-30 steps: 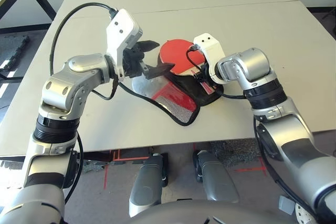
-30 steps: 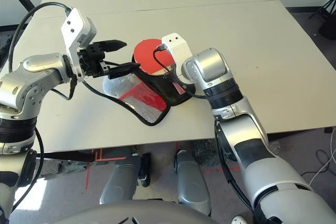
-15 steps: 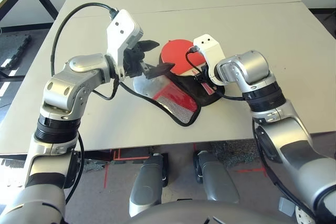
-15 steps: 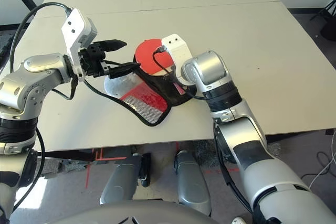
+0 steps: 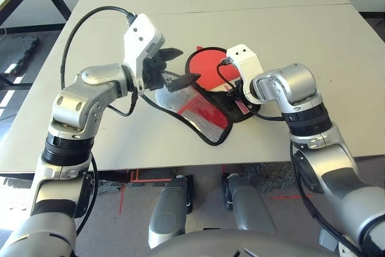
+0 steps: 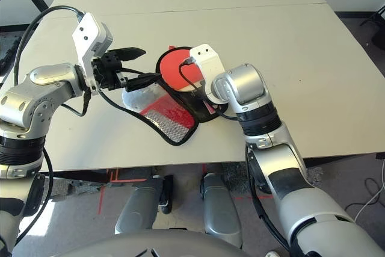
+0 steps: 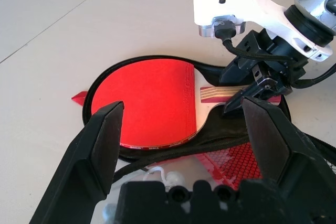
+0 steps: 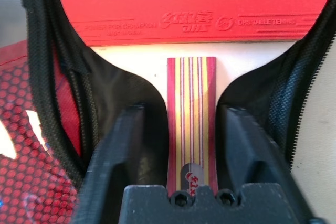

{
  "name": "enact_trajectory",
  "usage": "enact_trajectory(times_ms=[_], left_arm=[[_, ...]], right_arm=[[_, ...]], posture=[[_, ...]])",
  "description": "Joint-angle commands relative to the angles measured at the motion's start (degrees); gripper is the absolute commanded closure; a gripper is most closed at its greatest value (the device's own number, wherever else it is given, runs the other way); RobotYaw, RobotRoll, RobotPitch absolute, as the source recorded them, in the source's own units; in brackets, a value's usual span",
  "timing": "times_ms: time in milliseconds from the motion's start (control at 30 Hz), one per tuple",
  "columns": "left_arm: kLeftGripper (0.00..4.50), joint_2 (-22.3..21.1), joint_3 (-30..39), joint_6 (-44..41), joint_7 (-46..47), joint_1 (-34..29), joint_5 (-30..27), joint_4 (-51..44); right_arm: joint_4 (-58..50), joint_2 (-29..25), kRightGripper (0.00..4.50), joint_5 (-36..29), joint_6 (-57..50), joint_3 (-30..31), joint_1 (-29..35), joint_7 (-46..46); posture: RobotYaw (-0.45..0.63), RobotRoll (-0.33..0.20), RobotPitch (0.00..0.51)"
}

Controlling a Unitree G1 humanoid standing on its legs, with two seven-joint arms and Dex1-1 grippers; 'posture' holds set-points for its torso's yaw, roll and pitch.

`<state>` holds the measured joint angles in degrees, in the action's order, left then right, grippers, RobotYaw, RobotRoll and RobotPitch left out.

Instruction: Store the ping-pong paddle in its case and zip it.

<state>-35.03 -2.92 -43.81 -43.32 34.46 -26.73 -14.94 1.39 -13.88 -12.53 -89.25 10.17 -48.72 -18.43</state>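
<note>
My right gripper is over the paddle's handle [image 5: 242,106], where the case's mesh flap [image 5: 203,114] has to close, so it should move away while my left gripper folds the flap over the paddle.
The ping-pong paddle [image 5: 210,67] lies red face up inside the opened case [image 5: 207,121], whose black zipper rim rings the head. The case's red mesh flap is folded toward the table's front edge and shows some silvery lining. My right gripper [image 8: 184,111] is open. Its fingers [image 8: 128,150] stand on either side of the striped wooden handle [image 8: 191,108] with small gaps. My left gripper [image 5: 180,66] hovers open just left of the paddle head, above the flap, holding nothing. In the left wrist view the paddle [image 7: 152,98] lies beyond its spread fingers [image 7: 100,135], and the right gripper [image 7: 252,85] sits at the handle.
The pale table [image 5: 301,28] has bare room behind and to the right of the case. A seam crosses it behind the paddle. The flap's tip lies near the front edge [image 5: 180,164]. A black cable [image 5: 78,22] loops over my left arm.
My right gripper's fingers have parted from the handle. The paddle has settled flat inside the case's zipper rim. The left gripper has stayed open in place.
</note>
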Motion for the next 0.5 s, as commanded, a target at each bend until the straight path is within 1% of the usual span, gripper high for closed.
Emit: enact_trajectory(times_ms=[33,67,167,233,300,400,500], left_arm=[[0.00,-1.58,2.16,0.91,0.38,0.51,0.71,0.06],[0.00,-2.32,3.31,0.82,0.54,1.15,0.60,0.32],[0.00,-5.82,7.05,0.98,0.55,2.54,0.71,1.82],[0.00,-9.06,9.23,1.91,0.46,2.72,1.82,3.65],[0.00,-11.40,11.09,3.02,1.37,2.80,3.21,6.08],[0.00,-15.33,13.03,4.09,1.46,0.65,5.36,9.45],[0.00,-18.68,15.72,5.46,1.00,-4.28,7.02,13.55]], right_arm=[[-2.20,-3.43,0.26,-3.12,0.88,-1.62,-0.17,-3.60],[-2.75,-5.37,0.04,-4.08,1.70,-1.23,-0.38,-5.27],[-3.67,-10.64,0.04,-6.78,5.35,-0.99,-0.93,-10.31],[-4.13,-13.74,0.04,-7.28,12.47,-0.79,-0.33,-13.98],[-3.78,-16.12,0.04,-7.45,17.76,-0.53,0.68,-16.83],[-1.76,-16.90,0.04,-7.87,25.35,-2.51,1.76,-19.74],[3.81,-14.97,0.04,-8.55,30.14,-7.47,0.75,-19.08]], posture=[[0.11,0.000,0.182],[0.11,0.000,0.182],[0.11,0.000,0.184],[0.11,0.000,0.184],[0.11,0.000,0.184],[0.13,0.000,0.183],[0.14,0.000,0.182]])
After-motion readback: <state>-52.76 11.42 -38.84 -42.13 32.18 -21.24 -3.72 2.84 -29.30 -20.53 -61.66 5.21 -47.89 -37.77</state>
